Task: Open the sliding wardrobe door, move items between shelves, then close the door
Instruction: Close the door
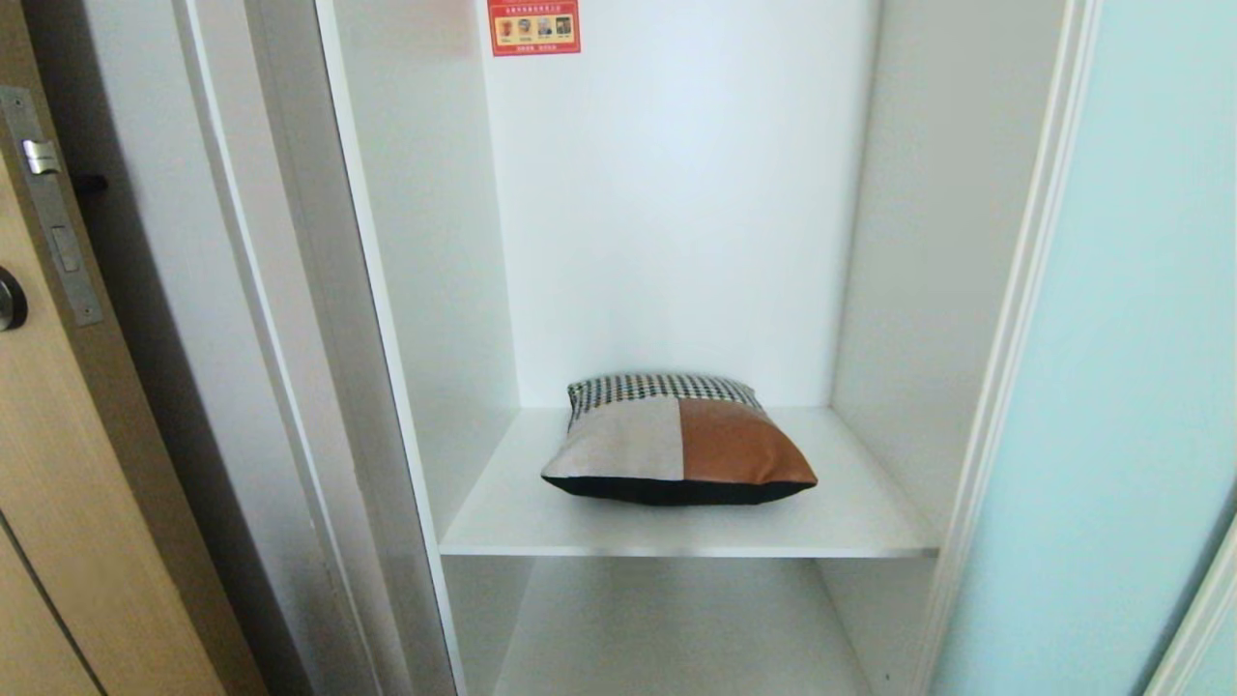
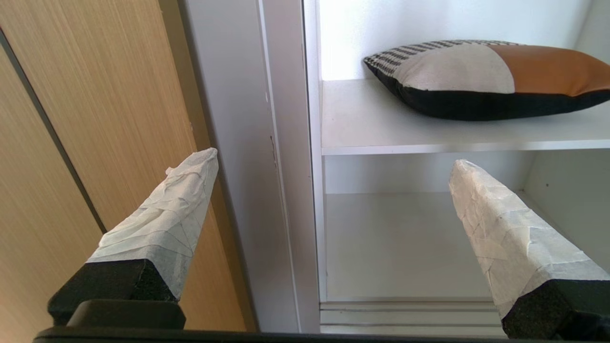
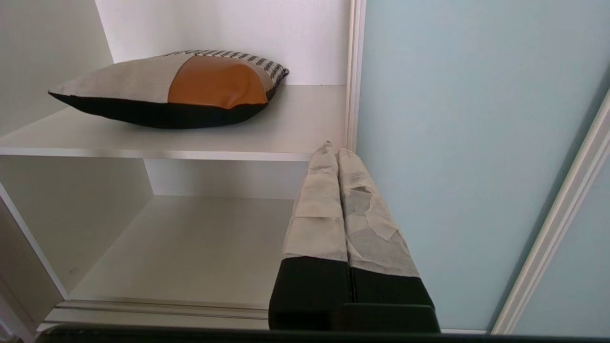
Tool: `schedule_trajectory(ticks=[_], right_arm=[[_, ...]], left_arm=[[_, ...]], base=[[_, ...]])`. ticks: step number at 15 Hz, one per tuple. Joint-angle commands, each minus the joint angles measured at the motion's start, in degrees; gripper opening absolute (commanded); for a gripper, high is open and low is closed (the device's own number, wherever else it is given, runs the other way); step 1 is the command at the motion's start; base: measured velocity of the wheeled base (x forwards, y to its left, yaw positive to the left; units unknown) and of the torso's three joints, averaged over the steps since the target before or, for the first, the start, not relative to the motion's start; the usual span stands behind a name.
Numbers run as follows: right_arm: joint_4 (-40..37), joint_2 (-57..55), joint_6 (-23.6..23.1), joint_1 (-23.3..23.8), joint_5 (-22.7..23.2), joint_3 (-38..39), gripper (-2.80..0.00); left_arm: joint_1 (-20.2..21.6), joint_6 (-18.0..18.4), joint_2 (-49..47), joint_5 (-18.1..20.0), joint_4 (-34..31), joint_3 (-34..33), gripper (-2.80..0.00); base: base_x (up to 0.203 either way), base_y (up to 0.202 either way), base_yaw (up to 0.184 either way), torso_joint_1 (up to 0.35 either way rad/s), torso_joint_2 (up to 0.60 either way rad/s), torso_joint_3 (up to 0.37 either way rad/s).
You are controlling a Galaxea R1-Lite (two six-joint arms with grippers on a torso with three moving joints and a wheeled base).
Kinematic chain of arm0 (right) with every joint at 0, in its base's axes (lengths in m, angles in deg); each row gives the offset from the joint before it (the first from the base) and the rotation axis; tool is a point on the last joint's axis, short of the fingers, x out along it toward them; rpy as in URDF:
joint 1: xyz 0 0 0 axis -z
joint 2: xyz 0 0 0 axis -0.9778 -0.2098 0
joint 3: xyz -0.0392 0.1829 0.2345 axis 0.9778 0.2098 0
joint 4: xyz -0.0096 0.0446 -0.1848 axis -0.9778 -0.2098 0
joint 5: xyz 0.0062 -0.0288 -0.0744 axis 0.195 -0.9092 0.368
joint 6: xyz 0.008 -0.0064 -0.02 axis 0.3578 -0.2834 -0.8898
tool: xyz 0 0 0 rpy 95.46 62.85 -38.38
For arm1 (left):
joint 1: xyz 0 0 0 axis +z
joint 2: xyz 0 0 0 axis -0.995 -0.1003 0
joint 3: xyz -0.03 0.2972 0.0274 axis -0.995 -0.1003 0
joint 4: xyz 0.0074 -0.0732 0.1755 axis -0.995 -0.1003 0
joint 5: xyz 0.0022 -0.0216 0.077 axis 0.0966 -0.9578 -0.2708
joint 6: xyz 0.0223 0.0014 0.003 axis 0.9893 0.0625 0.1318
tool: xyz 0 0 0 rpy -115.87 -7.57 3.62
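Observation:
The sliding wardrobe door (image 1: pixel 1113 290) will move freely past the cushion when I push it across, because the cushion is behind the upper shelf's front edge (image 1: pixel 684 552).
The pale aqua sliding wardrobe door (image 1: pixel 1111 387) stands slid to the right, leaving the white compartment open. One item, a cushion (image 1: pixel 676 440) with checked, beige, tan-brown and black patches, lies on the upper shelf (image 1: pixel 850 512). The lower shelf (image 1: pixel 676 628) is bare. Neither gripper shows in the head view. My left gripper (image 2: pixel 334 158) is open and holds nothing; it sits low in front of the compartment's left post, below the cushion (image 2: pixel 476 76). My right gripper (image 3: pixel 333 150) is shut on nothing, low by the door's edge (image 3: pixel 452 143), with the cushion (image 3: pixel 181 88) up to its left.
A light wooden door (image 1: pixel 58 483) with a metal latch plate stands left of the wardrobe's white side post (image 1: pixel 290 338). A red sticker (image 1: pixel 533 26) is on the back wall. The door tracks (image 2: pixel 410 317) run along the bottom front of the compartment.

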Motion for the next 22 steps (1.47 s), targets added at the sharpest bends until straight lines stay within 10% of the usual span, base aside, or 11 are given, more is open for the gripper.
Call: schedule_trajectory(ticks=[1,14,15,22], right_arm=[[-0.1,0.0,0.0,0.0,0.0,0.1,-2.8],[0.0,0.0,0.0,0.0,0.0,0.1,-2.8],[0.0,0.0,0.0,0.0,0.0,0.1,-2.8],[0.0,0.0,0.0,0.0,0.0,0.1,-2.8]], left_arm=[[0.0,0.1,-0.1,0.0,0.0,-0.1,0.0],[0.0,-2.0,-0.1,-1.2,0.1,-0.1,0.0],[0.0,-3.6,-0.1,-1.4,0.3,-0.1,-2.8],[0.0,-3.6,-0.1,-1.5,0.4,-0.1,-2.8]], base=[[0.0,0.0,0.0,0.0,0.0,0.0],[0.0,0.0,0.0,0.0,0.0,0.0],[0.0,0.0,0.0,0.0,0.0,0.0],[0.0,0.0,0.0,0.0,0.0,0.0]])
